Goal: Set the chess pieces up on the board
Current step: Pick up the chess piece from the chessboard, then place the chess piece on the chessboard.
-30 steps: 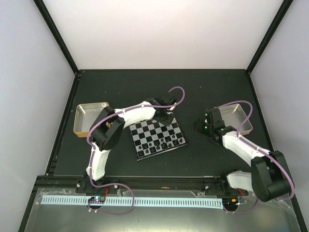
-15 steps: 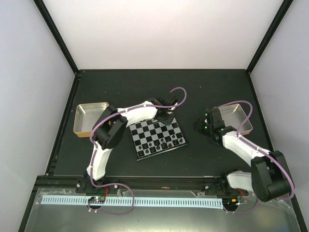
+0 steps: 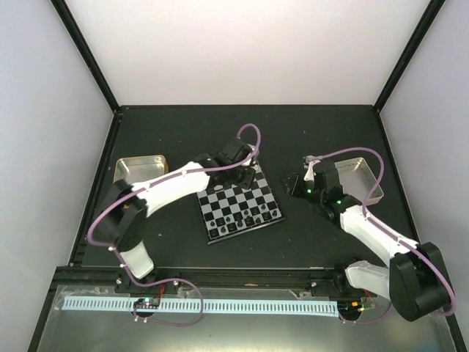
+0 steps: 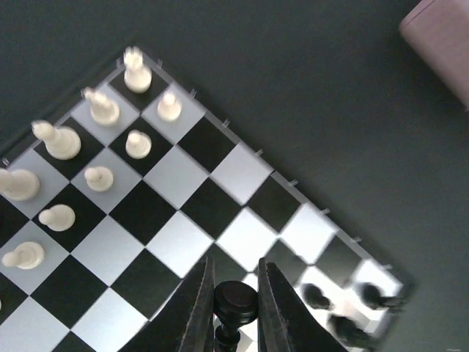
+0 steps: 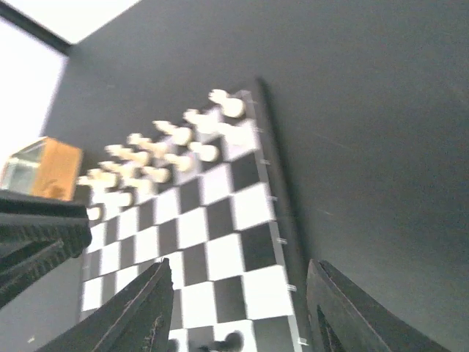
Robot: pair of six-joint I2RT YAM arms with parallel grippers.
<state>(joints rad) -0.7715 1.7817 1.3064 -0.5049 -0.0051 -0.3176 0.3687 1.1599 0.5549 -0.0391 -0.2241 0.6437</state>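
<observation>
Next, I take the black chess piece (image 4: 236,302) from my left gripper with my right gripper, because the empty black square (image 4: 338,260) is at the board's edge on my right gripper's side.
The board (image 3: 238,209) lies at the table's middle, tilted a little. White chess pieces (image 4: 95,158) fill its two far rows, also seen blurred in the right wrist view as white chess pieces (image 5: 165,150). My left gripper (image 4: 234,308) is shut on a black chess piece (image 4: 234,299), holding it by its wide base over the board's far squares. Many other black pieces (image 4: 315,295) stand along the near edge. In the top view my left gripper (image 3: 247,176) is at the board's far edge. My right gripper (image 5: 238,315) is open and holds nothing, just off the board's right edge (image 3: 291,187).
A shallow metal tray (image 3: 138,170) sits left of the board, partly under the left arm. A second tray (image 3: 363,180) sits at the right behind the right arm. Black frame rails edge the dark table.
My left gripper has shut on the black piece, and the left arm's elbow has swung out to the left. The right gripper has moved left, closer to the board's right edge.
</observation>
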